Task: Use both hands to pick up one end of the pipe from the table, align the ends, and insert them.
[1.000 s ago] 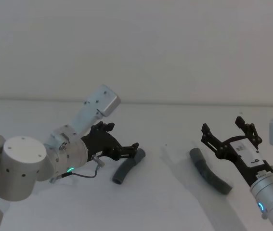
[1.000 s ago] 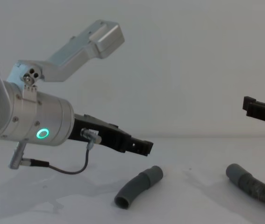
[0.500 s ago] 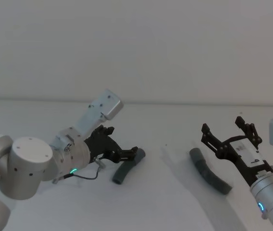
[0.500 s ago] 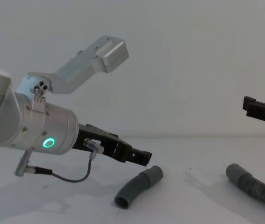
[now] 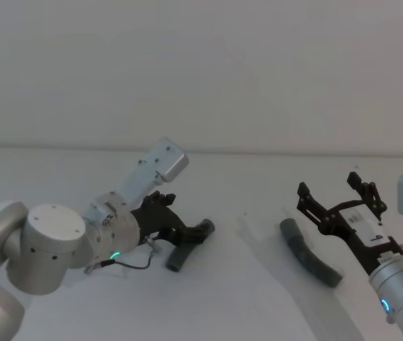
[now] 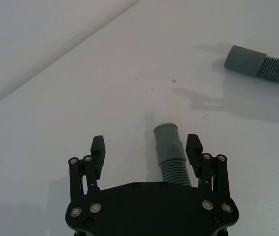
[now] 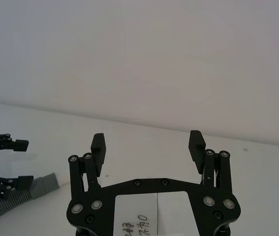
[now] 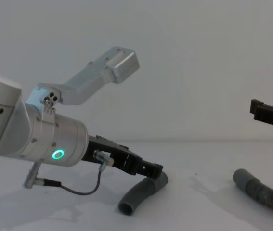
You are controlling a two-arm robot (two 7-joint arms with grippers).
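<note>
I should expect a white insert to stick out when I lift the short piece, because the shadow beside the collar [image 6: 169,144] goes past the collar's pale rim.
The pipe lies in two dark grey pieces on the white table [image 5: 244,305]. The short curved piece [image 5: 185,249] is at the left, its collar [image 6: 167,140] pointing away from me. My left gripper [image 5: 185,226] is down at that collar, open, one finger on each side [image 6: 145,147], and the tube sits close to one finger [image 6: 193,146]. The chest view shows the gripper tip [image 8: 153,169] just over the collar [image 8: 159,181]. The long ribbed hose [image 5: 311,257] lies at the right, smooth cuff [image 8: 244,178] toward the middle. My right gripper [image 5: 340,193] hangs open above it [image 7: 148,142], holding nothing.
A thin grey cable [image 8: 73,188] loops under my left wrist. Bare table separates the two pieces [image 5: 247,249]. A white wall [image 5: 201,71] stands behind the table's far edge.
My left gripper has dropped and pushed forward, from above the short piece to straddling its collar. The right gripper and both pipe pieces have stayed where they were.
</note>
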